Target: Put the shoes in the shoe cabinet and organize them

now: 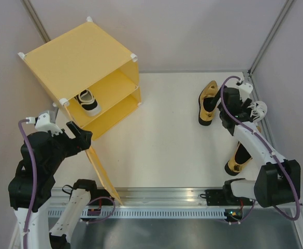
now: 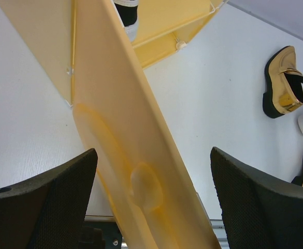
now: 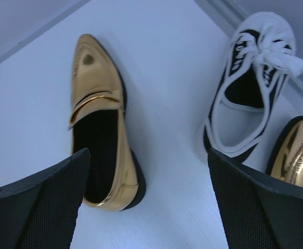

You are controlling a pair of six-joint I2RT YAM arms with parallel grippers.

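Note:
The sneaker outside the cabinet has a wide opening with a thin rim (image 3: 238,126) around it. I expect my right gripper's fingers to close almost together on that rim (image 3: 222,150) when I lift the sneaker there.
The yellow shoe cabinet (image 1: 78,52) stands at the far left with its door (image 1: 102,174) swung open toward the near edge. One white-and-black sneaker (image 1: 89,101) sits inside, near the left wall. My left gripper (image 1: 81,137) is open, and the door (image 2: 130,155) passes between its fingers. My right gripper (image 1: 229,111) is open above the table between a gold slip-on (image 3: 102,119) and the second sneaker (image 3: 252,88). The other gold slip-on (image 1: 237,160) lies nearer, partly under the right arm.
Grey walls close the table at the back and on both sides. The metal rail (image 1: 161,199) with the arm bases runs along the near edge. The open door stands between the left arm and the table's middle.

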